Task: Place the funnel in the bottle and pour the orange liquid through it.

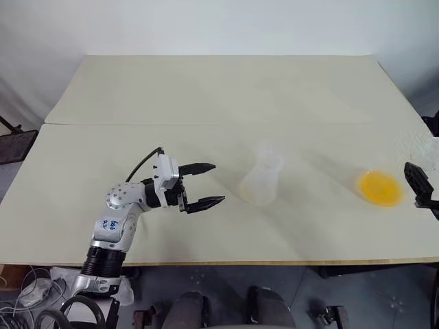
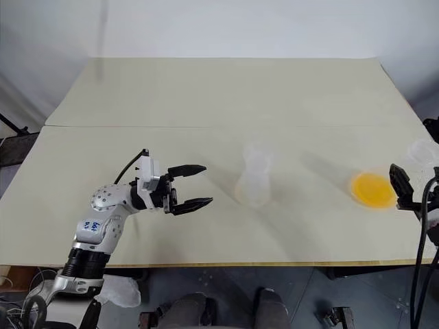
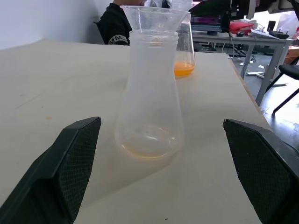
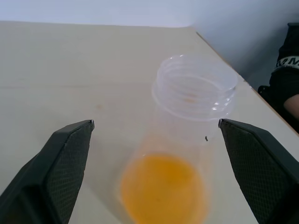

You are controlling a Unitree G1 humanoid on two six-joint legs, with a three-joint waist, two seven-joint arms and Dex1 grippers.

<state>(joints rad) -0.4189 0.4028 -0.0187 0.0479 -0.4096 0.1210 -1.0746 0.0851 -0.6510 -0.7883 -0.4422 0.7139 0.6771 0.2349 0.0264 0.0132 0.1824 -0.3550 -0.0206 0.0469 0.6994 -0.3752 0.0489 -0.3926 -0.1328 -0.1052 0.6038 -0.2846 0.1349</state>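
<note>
I expect the orange liquid [image 1: 379, 188] to flow out in a steady stream until the flask is empty when I pour, because the threaded neck [image 4: 195, 87] is open and wide.
The clear bottle [image 1: 260, 185] stands upright mid-table, and the small clear funnel [image 3: 152, 18] sits in its neck. A thin orange film lies on the bottle's bottom. My left gripper [image 1: 206, 185] is open, level and pointing at the bottle from its left, a short gap away; in the left wrist view its fingers [image 3: 70, 163] stand either side of the bottle [image 3: 149, 102]. The orange liquid [image 1: 379, 188] lies in another clear bottle [image 4: 196, 88] at the table's right. My right gripper [image 4: 156, 123] is open, just right of that bottle, not touching it.
A person in black [image 4: 289, 70] sits beyond that edge. A seam [image 1: 206, 124] crosses the table between its two tops. The front edge [image 1: 274, 262] runs close below the bottle.
</note>
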